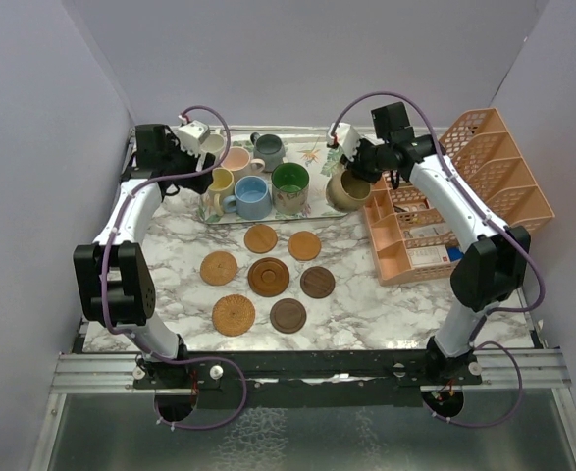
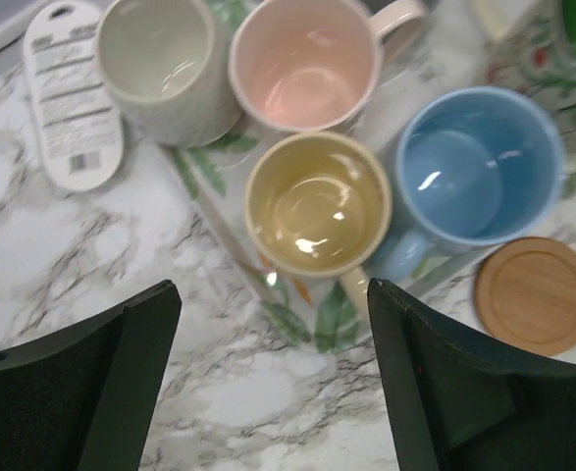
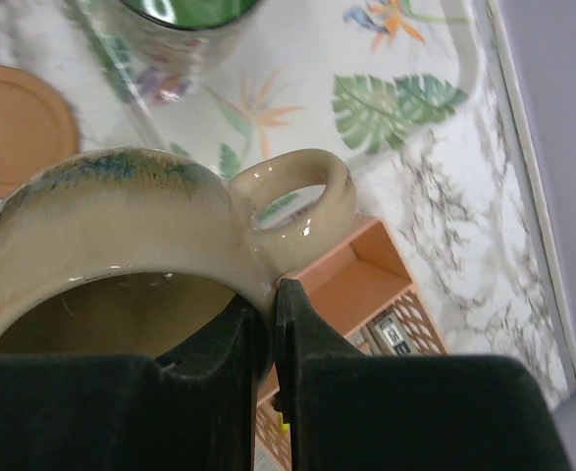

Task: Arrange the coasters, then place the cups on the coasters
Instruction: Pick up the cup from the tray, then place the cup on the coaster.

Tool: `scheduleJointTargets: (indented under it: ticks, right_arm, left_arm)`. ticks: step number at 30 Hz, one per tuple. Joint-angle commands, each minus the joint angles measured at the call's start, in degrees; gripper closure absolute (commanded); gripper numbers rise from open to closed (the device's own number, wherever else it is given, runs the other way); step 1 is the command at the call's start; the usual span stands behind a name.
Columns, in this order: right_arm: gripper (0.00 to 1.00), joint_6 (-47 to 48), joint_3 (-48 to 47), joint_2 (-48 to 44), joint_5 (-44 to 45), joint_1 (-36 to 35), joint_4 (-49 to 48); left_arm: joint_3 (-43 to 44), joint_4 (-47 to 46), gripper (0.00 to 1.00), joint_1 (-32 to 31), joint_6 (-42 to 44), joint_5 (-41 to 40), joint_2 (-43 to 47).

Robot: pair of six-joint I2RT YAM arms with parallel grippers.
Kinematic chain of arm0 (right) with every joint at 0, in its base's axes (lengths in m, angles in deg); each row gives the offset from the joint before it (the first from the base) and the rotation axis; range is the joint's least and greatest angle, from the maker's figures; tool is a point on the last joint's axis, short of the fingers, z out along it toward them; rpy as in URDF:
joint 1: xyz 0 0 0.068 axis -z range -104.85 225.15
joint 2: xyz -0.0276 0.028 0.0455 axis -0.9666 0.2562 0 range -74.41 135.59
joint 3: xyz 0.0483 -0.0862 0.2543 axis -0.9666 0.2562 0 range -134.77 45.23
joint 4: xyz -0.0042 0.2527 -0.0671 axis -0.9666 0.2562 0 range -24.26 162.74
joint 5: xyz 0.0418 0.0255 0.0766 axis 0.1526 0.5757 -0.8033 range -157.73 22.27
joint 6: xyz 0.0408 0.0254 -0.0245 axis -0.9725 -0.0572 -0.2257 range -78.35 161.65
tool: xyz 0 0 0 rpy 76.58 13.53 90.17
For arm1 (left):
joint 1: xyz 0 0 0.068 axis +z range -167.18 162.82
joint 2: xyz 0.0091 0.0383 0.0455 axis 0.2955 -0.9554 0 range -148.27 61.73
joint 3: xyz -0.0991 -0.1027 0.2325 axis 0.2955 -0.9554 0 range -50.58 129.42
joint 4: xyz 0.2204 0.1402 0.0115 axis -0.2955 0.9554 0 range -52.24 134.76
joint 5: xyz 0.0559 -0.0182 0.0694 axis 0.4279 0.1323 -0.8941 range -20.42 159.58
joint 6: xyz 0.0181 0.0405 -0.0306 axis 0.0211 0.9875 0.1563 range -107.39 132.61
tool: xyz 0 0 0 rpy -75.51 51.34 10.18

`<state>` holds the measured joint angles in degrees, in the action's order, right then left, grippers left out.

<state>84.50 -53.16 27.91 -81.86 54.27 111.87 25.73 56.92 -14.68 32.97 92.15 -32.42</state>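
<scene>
The robot's right gripper is holding the tan cup tilted (image 1: pixel 347 191) by its rim, so the robot should move the cup inward for its left gripper to grasp by the cup's handle (image 3: pixel 335 201).
Several round wooden coasters (image 1: pixel 268 276) lie spread on the marble table in front of the leaf-patterned tray (image 1: pixel 312 152). On the tray stand the cream-white (image 2: pixel 155 59), pink (image 2: pixel 305 61), yellow (image 2: pixel 317 201), light blue (image 2: pixel 479 162), grey-blue (image 1: pixel 268 150) and green-inside (image 1: pixel 290 186) cups. My left gripper (image 2: pixel 271 289) hangs open just short of the yellow cup, with nothing between its fingers. My right gripper (image 3: pixel 271 299) is shut on the rim of the tan cup (image 3: pixel 121 226) beside its handle. It holds the cup tilted, apparently lifted, at the tray's right edge.
An orange mesh file rack (image 1: pixel 484 177) stands at the right, close to the held cup. A white printed tag (image 2: pixel 70 98) lies on the marble left of the tray. One coaster (image 2: pixel 536 294) lies just past the light blue cup.
</scene>
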Motion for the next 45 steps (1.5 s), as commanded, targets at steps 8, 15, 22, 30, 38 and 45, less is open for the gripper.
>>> scheduleJointTargets:
  ticks: [8, 15, 22, 30, 38, 45]
  right_arm:
    - [0.99, 15.4, -2.6, -4.6, -25.2, -4.3, 9.9]
    - [0.99, 20.7, -4.9, -2.9, -30.6, -11.6, 14.6]
    - [0.99, 21.7, -7.4, -1.6, -33.5, -15.9, 16.4]
    - [0.99, 20.0, -7.0, -2.4, -32.6, -16.6, 14.9]
    - [0.99, 21.6, -3.5, -4.8, -25.9, -16.6, 15.3]
    - [0.99, 21.8, -3.2, -5.9, -24.1, -16.6, 15.4]
  left_arm:
    - [4.3, 1.1, 0.23, -6.5, 2.3, 37.9, 2.1]
    - [7.5, 2.7, 0.29, -13.3, -0.2, 50.1, -1.3]
    - [6.1, 3.0, 0.35, -15.9, -1.9, 58.1, -2.6]
    - [3.2, 3.7, 0.36, -15.8, -1.6, 60.2, -0.6]
    - [6.7, 12.4, 0.34, -14.3, 6.8, 56.8, -0.3]
    - [7.1, 17.4, 0.31, -14.4, 10.8, 55.4, 1.2]
